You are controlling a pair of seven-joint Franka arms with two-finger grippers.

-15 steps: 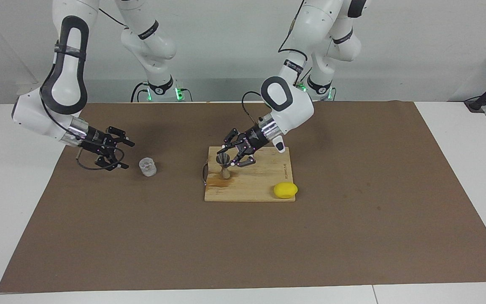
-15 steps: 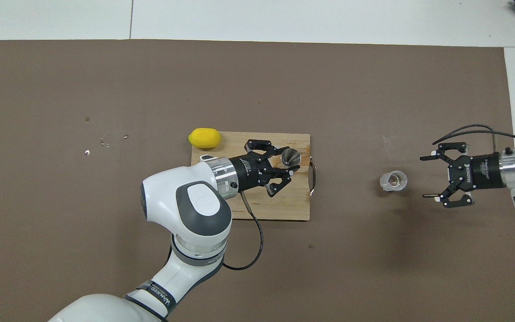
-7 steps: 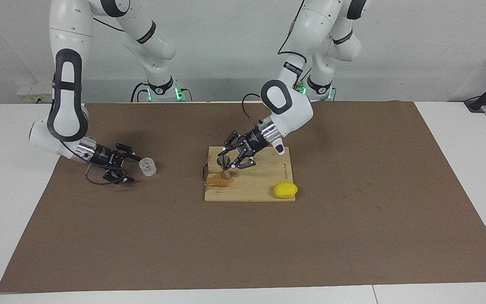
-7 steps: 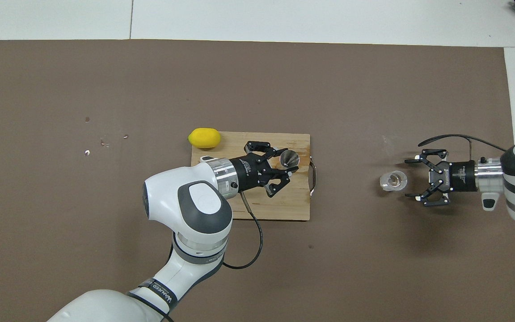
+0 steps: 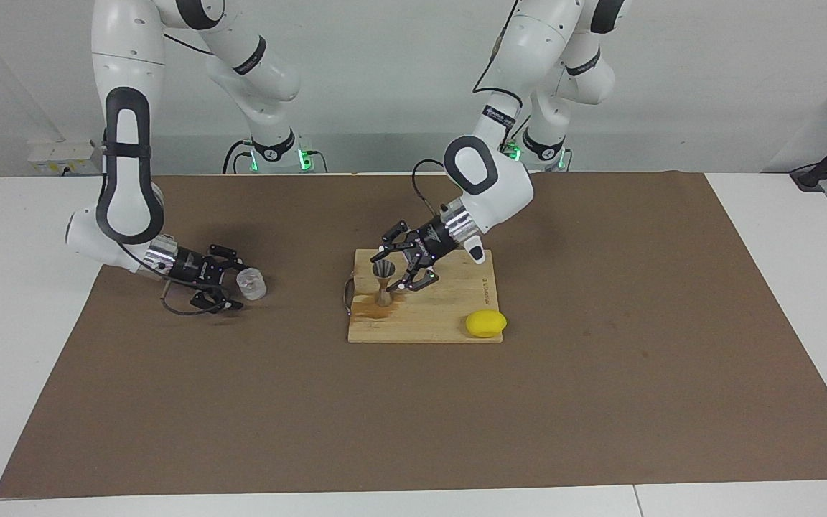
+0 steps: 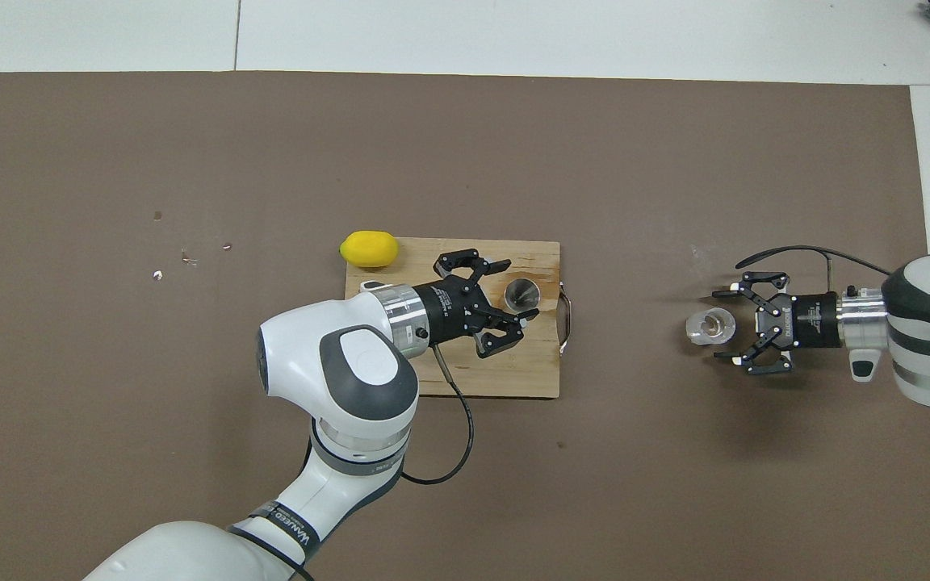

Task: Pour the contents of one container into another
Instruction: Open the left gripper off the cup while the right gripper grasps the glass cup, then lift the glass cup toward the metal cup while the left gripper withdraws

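The jigger's upper cone [image 6: 521, 294] is crowded by my left gripper's open fingers, so next my left gripper moves clear before my right gripper brings the tumbler [image 6: 710, 326] there to pour.
The metal hourglass jigger [image 5: 383, 282] [image 6: 522, 293] stands upright on the wooden cutting board [image 5: 449, 309] [image 6: 465, 379]. My left gripper [image 5: 390, 271] [image 6: 517, 289] is open, its fingers spread on either side of the jigger's upper cone. The clear textured tumbler [image 5: 250, 283] [image 6: 710, 326] stands on the brown mat toward the right arm's end. My right gripper [image 5: 235, 280] [image 6: 723, 323] is low over the mat and open. Its fingertips flank the tumbler's side without closing on it.
A yellow lemon [image 5: 486, 324] [image 6: 369, 249] lies at the board's corner, farther from the robots and toward the left arm's end. A wet stain marks the board by the jigger's base. The brown mat [image 5: 600, 402] covers most of the table.
My left gripper has opened off the jigger, which stays standing on the board. My right gripper has dropped lower and moved in on the tumbler until its fingertips flank it.
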